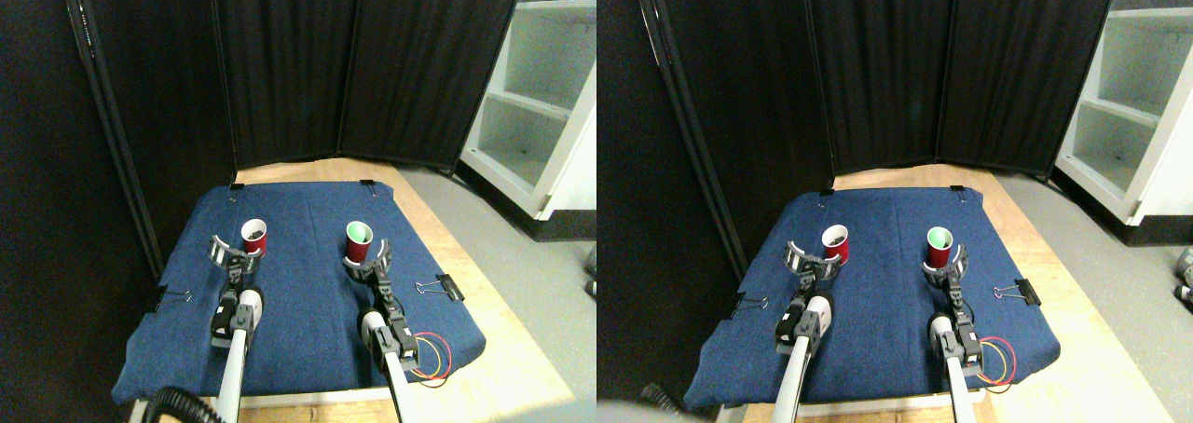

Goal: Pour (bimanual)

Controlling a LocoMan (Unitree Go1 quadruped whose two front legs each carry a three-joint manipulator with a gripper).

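The robot should expect a ball to fall out whole when it pours, since smooth, rounded green fills the opening of the second red cup.
Two red cups stand upright on the blue cloth. The left cup holds something dark. The right cup looks green inside. My left gripper is open, its curved jaws spread just left of and in front of the left cup, with its right jaw close to the cup's base. My right gripper is open too, and its jaws flank the lower part of the right cup. The jaws are as wide as the left gripper's. I cannot tell whether they touch the cup.
The cloth covers a wooden board and is held by binder clips at its edges. Red and yellow wires loop beside my right arm. A black curtain hangs behind, and a white shelf unit stands to the right.
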